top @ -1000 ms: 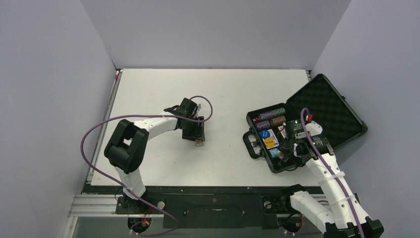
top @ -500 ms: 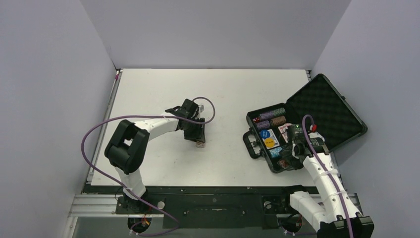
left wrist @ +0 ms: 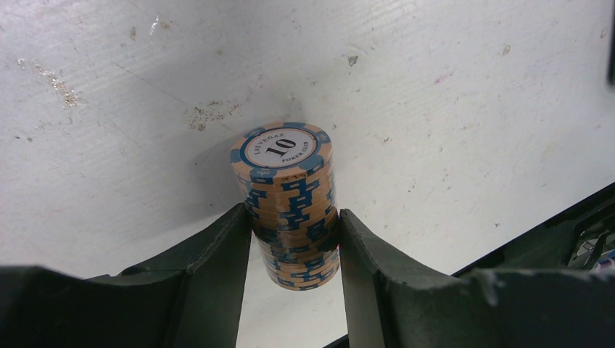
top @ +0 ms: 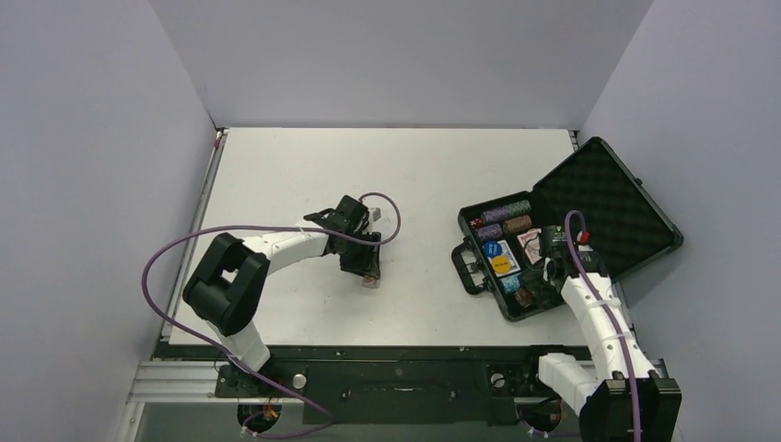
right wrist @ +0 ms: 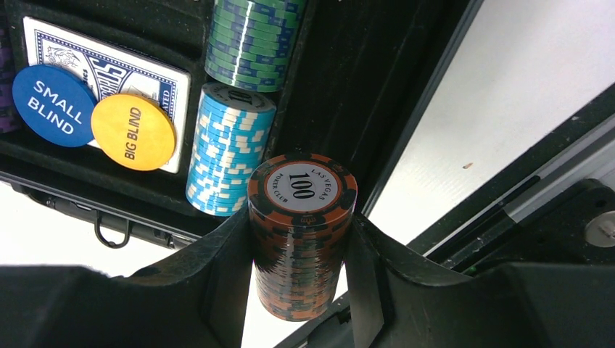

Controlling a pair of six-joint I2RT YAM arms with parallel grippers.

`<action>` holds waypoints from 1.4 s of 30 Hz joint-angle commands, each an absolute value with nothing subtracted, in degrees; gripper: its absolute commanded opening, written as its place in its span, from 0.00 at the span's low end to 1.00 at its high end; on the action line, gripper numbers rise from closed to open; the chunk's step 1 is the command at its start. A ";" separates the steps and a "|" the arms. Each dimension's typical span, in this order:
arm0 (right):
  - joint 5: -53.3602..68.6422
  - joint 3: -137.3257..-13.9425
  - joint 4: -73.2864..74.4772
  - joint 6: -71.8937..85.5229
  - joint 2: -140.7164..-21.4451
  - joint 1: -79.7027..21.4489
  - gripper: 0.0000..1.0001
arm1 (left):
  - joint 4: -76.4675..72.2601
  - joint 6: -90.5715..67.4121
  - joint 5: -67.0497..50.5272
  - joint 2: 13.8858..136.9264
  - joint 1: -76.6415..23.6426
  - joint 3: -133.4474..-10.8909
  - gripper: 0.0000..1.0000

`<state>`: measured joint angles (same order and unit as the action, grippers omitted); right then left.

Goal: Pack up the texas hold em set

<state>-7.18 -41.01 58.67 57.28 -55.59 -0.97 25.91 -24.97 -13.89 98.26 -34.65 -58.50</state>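
Note:
My right gripper should open, then press the stack into place with closed fingers, because the orange-black stack's printed end (right wrist: pixel 302 186) sticks up above the case's empty slot (right wrist: pixel 330 109).
The black case (top: pixel 599 204) lies open at the right, foam lid leaning back. Its tray holds chip stacks (top: pixel 508 213), red dice (top: pixel 475 222), a blue disc (top: pixel 491 249) and a yellow disc (top: pixel 501 264). My right gripper (right wrist: pixel 301 239) is shut on an orange-black "100" chip stack (right wrist: pixel 301 217) over the case's near corner, beside a light-blue stack (right wrist: pixel 225 152), green chips (right wrist: pixel 250 40) and a card deck (right wrist: pixel 109 61). Mid-table, my left gripper (left wrist: pixel 294 228) is shut on a peach-blue "10" chip stack (left wrist: pixel 286 188); whether it touches the table I cannot tell.
The case handle (top: pixel 465 267) points toward the table's middle. The white table (top: pixel 405 166) is walled on three sides. A purple cable (top: pixel 184 241) loops off the left arm. A black frame rail (top: pixel 396 354) runs along the near edge.
The left jaws still hold the "10" stack and that gripper has shifted slightly toward the near edge. The right wrist has drawn in a little over the case, still holding its stack.

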 commanded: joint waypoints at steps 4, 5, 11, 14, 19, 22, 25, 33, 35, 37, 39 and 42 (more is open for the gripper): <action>-4.35 -38.83 53.15 55.27 -57.46 2.04 0.00 | 24.98 -23.27 -14.95 95.25 -35.20 -57.35 0.13; -3.88 -38.44 52.51 55.14 -57.81 2.33 0.00 | 24.94 -23.19 -14.90 95.22 -35.23 -57.24 0.12; -3.31 -35.49 50.26 55.31 -57.87 3.57 0.00 | 24.67 -22.86 -14.78 94.67 -35.38 -56.46 0.12; -2.64 -34.57 49.27 55.50 -58.21 4.08 0.00 | 24.62 -22.70 -14.79 94.74 -35.42 -56.43 0.12; -3.34 -34.11 49.53 55.91 -59.28 4.70 0.05 | 24.91 -22.19 -14.61 94.89 -35.51 -56.83 0.12; -3.40 -33.97 49.76 56.30 -59.20 5.43 0.09 | 24.92 -22.07 -14.61 95.12 -35.55 -57.13 0.12; -2.57 -33.50 49.74 56.74 -59.14 6.06 0.13 | 24.77 -22.06 -14.72 95.50 -35.64 -57.49 0.12; -0.62 -33.24 50.75 56.11 -58.67 7.99 0.50 | 23.88 -22.38 -14.68 96.10 -35.92 -58.00 0.12; -0.52 -33.43 50.86 55.74 -58.54 8.26 0.54 | 23.68 -22.47 -14.60 96.26 -35.94 -58.07 0.12; 0.31 -33.67 51.03 55.35 -58.61 8.34 0.59 | 23.50 -22.56 -14.59 96.36 -36.01 -58.09 0.12; 1.05 -34.05 51.52 54.96 -58.72 8.41 0.62 | 23.43 -22.65 -14.59 96.48 -36.10 -58.16 0.12; 0.90 -34.93 52.21 54.18 -58.32 8.44 0.63 | 23.41 -22.67 -14.52 96.46 -36.20 -58.25 0.11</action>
<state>2.52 -35.14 49.10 56.14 -58.22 7.70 25.43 -23.24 -13.96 96.75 -35.70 -56.77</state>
